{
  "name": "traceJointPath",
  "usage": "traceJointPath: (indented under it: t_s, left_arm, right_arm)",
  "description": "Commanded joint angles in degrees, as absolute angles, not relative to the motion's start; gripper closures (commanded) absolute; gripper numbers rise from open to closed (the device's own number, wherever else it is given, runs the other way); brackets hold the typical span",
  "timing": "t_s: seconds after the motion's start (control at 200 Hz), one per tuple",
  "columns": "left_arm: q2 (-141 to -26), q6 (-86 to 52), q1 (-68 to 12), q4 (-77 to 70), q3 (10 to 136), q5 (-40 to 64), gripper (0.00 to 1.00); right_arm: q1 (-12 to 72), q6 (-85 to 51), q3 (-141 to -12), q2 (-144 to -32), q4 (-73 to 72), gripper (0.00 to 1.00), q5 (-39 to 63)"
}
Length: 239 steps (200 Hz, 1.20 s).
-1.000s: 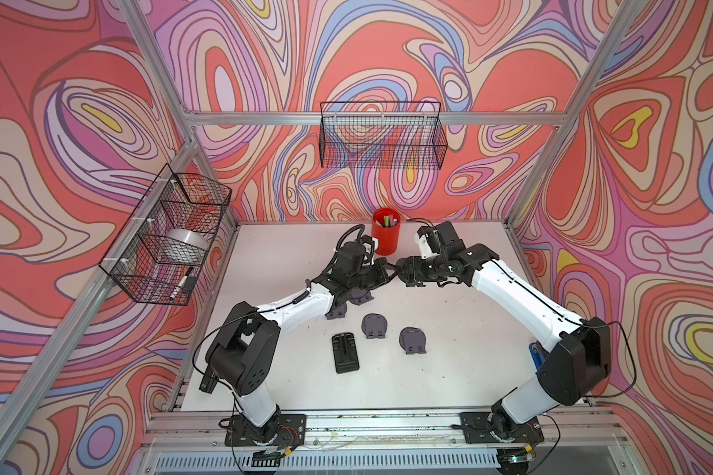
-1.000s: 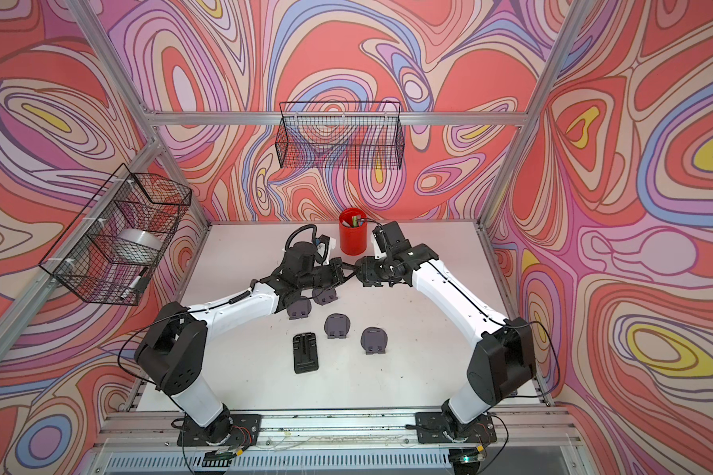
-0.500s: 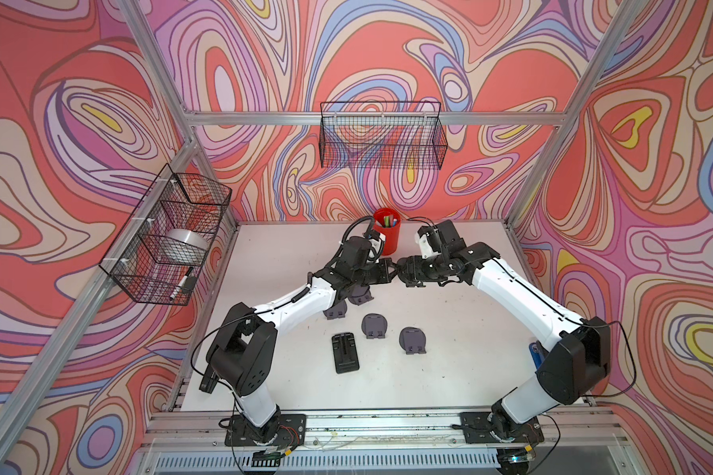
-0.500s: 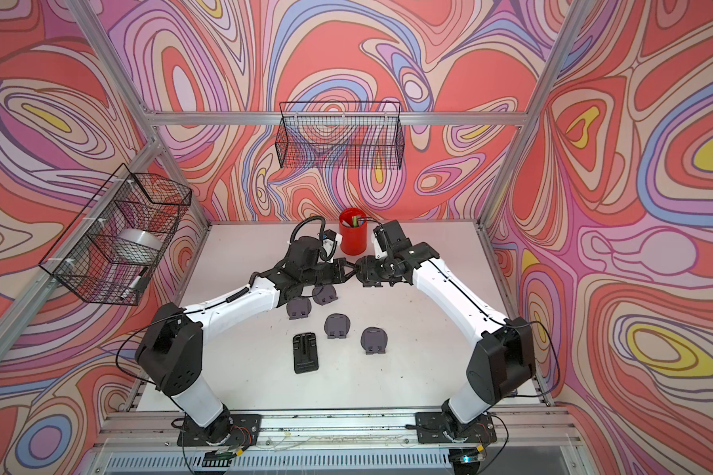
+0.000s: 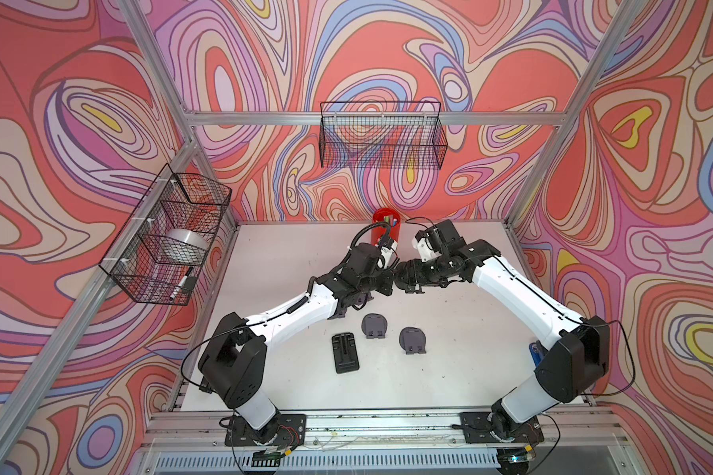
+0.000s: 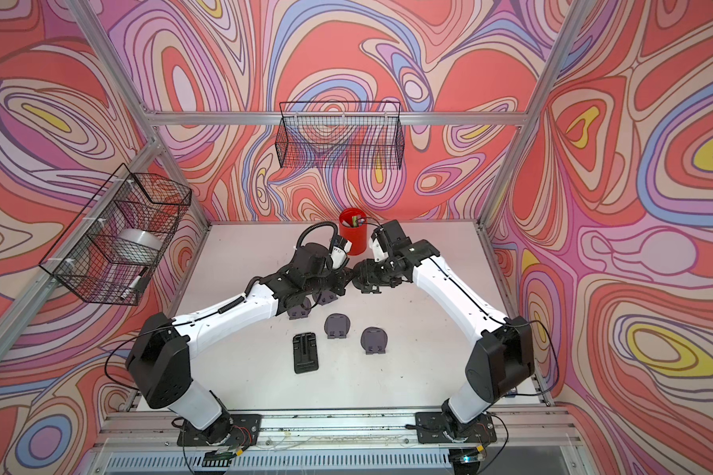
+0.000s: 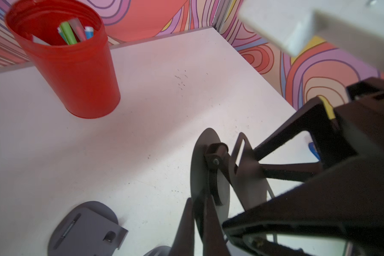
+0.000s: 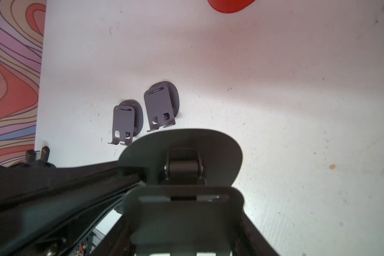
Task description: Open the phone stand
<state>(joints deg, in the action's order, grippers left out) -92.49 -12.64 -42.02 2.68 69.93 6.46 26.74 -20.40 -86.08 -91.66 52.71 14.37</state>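
Observation:
The slanted disc's edge [image 7: 198, 204] is the only part between my left gripper's fingers, so next my left gripper opens and grips the disc squarely, nearer to the hinge [image 7: 216, 156].
The phone stand [image 5: 396, 282] [image 6: 351, 280], dark grey metal, hangs in the air between both grippers near the back middle of the table. My left gripper [image 7: 198, 221] [image 5: 387, 284] is shut on the edge of its round base disc [image 7: 205, 141]. My right gripper [image 8: 186, 228] [image 5: 404, 279] is shut across the width of its rectangular back plate [image 8: 182, 221], one finger on each side. In the left wrist view the plate [image 7: 246, 177] stands slightly apart from the disc at the hinge [image 7: 215, 155]. The hinge [image 8: 183, 168] shows above the plate.
A red cup [image 5: 385, 228] [image 7: 69, 66] of pens stands just behind the grippers. Folded grey stands [image 5: 373, 325] [image 5: 413, 339] and a flat black one [image 5: 345, 353] lie nearer the front; others sit partly under my left arm [image 6: 298, 310]. Wire baskets hang on the back [image 5: 381, 135] and left [image 5: 169, 234] walls.
My left wrist has shifted slightly at the same height. Both grippers keep their hold on the stand, and the right arm has hardly moved.

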Motion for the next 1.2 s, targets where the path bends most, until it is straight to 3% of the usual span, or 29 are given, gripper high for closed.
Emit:
traceJointPath:
  t_s: [0.0, 0.27, 0.431, 0.551, 0.661, 0.987, 1.192]
  left_arm:
    - [-91.05, -1.25, -42.28, 3.3, 66.67, -2.58, 1.0]
    - [-88.99, -1.25, -42.28, 2.82, 65.75, -1.0, 1.0]
    - [-86.91, -6.75, -42.28, 1.95, 63.65, 2.37, 0.67]
    - [-84.71, -11.58, -41.8, -0.12, 60.63, 5.19, 0.55]
    - [-82.49, -16.38, -40.74, -3.11, 57.74, 9.63, 0.5]
    - [-83.75, -33.25, -35.71, -22.79, 51.33, 29.23, 0.5]
    - [-87.1, -37.55, -35.24, -28.45, 52.09, 32.23, 0.51]
  right_arm:
    - [27.53, -18.43, -89.82, -90.7, 56.58, 0.9, 21.07]
    - [27.51, -17.85, -92.11, -90.32, 59.34, 0.9, 18.92]
    - [27.51, -18.78, -91.67, -89.85, 57.36, 0.91, 18.14]
    - [27.52, -18.96, -92.17, -89.49, 57.29, 0.92, 17.45]
    - [27.51, -18.98, -93.05, -89.57, 57.82, 0.92, 16.93]
    - [27.54, -18.72, -93.59, -89.64, 58.27, 0.92, 17.05]
    - [27.52, -18.71, -93.77, -89.74, 58.36, 0.93, 16.96]
